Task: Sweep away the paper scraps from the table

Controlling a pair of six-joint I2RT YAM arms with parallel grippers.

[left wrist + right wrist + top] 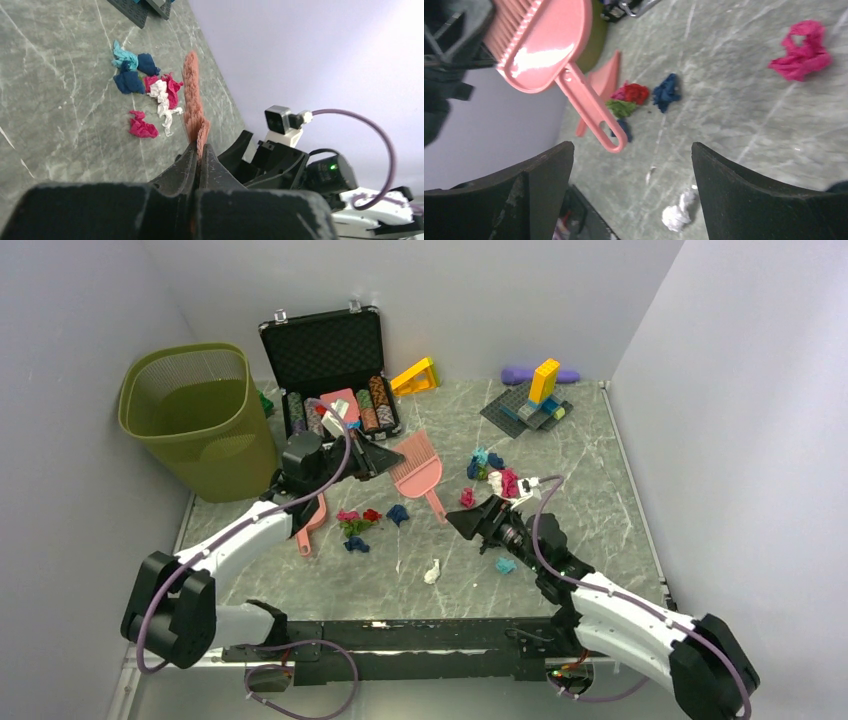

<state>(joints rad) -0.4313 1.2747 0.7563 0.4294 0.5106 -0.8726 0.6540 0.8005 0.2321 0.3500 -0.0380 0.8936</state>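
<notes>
The pink brush (423, 478) will pull the loose paper scraps along when I sweep, since rows of bristles (412, 453) spread out opposite the brush's handle.
Paper scraps lie on the marble table (600, 500): a teal, blue, pink and white cluster (492, 476), a red, pink, green and blue cluster (357, 526), a blue wad (398, 512), a white wad (432, 571) and a teal wad (506, 565). My left gripper (378, 456) is shut on the bristles of a pink brush (417, 466), held above the table; the left wrist view shows the brush (192, 95) edge-on beside the far cluster (145, 82). My right gripper (462, 522) is open and empty, low over the table, with the white wad (676, 215) below it.
An olive wastebasket (195, 415) stands at the back left. An open black case of poker chips (330, 370), a yellow block (415, 377) and a dark baseplate with blocks (530, 405) line the back. A second pink tool (310, 526) lies under the left arm.
</notes>
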